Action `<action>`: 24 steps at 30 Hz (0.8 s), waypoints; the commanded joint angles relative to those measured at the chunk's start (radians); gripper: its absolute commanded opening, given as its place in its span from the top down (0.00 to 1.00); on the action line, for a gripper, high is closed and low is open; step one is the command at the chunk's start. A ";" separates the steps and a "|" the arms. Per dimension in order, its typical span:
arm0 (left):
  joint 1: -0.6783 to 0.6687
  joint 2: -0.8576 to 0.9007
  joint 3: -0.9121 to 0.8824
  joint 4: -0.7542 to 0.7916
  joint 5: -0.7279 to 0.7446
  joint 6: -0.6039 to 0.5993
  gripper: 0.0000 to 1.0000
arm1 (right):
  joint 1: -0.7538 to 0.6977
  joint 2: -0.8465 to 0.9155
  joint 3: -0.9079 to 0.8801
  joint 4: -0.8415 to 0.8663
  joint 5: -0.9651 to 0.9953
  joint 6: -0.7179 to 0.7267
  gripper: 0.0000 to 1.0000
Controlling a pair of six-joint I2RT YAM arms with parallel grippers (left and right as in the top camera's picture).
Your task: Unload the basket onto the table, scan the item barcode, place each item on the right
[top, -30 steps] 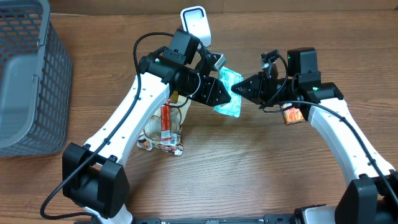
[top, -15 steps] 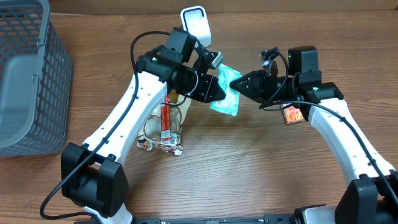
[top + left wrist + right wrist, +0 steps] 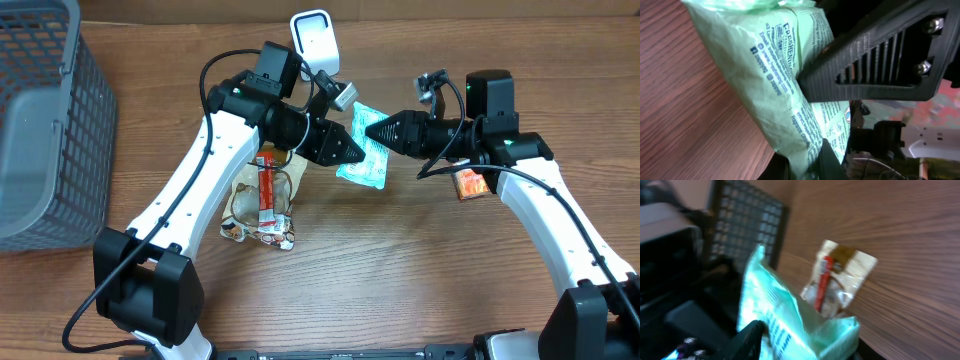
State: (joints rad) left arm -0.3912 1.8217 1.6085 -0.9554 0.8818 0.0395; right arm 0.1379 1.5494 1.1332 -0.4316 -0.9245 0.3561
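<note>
The packet's corner point(image 3: 376, 122) is between my open right gripper's fingers, so next I close them there before my left gripper opens, then bring the packet to the scanner point(image 3: 316, 43).
The item is a pale green printed packet point(image 3: 366, 162), held in the air between the two arms. My left gripper point(image 3: 350, 150) is shut on its lower edge, and the left wrist view shows the packet point(image 3: 785, 75) pinched between the two fingers of the left gripper point(image 3: 807, 162). My right gripper point(image 3: 372, 128) is at the packet's upper right corner. Its jaws stand apart around the packet point(image 3: 785, 325) without pressing on it. No barcode shows. A white scanner point(image 3: 315, 38) stands at the back, just beyond the left arm.
A beige snack bag with a red stripe point(image 3: 262, 200) lies under the left arm and also shows in the right wrist view as the snack bag point(image 3: 837, 277). A small orange item point(image 3: 470, 184) lies by the right arm. A grey mesh basket point(image 3: 45, 120) fills the left edge.
The packet has not changed hands: the left gripper stayed shut on it and the right gripper moved in to take it. Both grippers and the packet shifted slightly up and left.
</note>
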 commanded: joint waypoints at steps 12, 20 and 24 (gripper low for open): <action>0.045 0.006 0.010 -0.064 0.105 0.152 0.96 | 0.001 -0.009 0.018 0.064 -0.177 -0.025 0.96; 0.113 0.006 0.010 -0.058 0.018 0.159 0.96 | 0.001 -0.009 0.018 0.063 -0.177 -0.044 0.96; 0.146 0.006 0.010 -0.063 -0.017 0.159 0.96 | 0.001 -0.009 0.018 0.064 -0.177 -0.051 0.96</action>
State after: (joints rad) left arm -0.3264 1.8217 1.6085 -1.0294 0.9730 0.1684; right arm 0.1402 1.5494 1.1332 -0.3553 -1.0470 0.3286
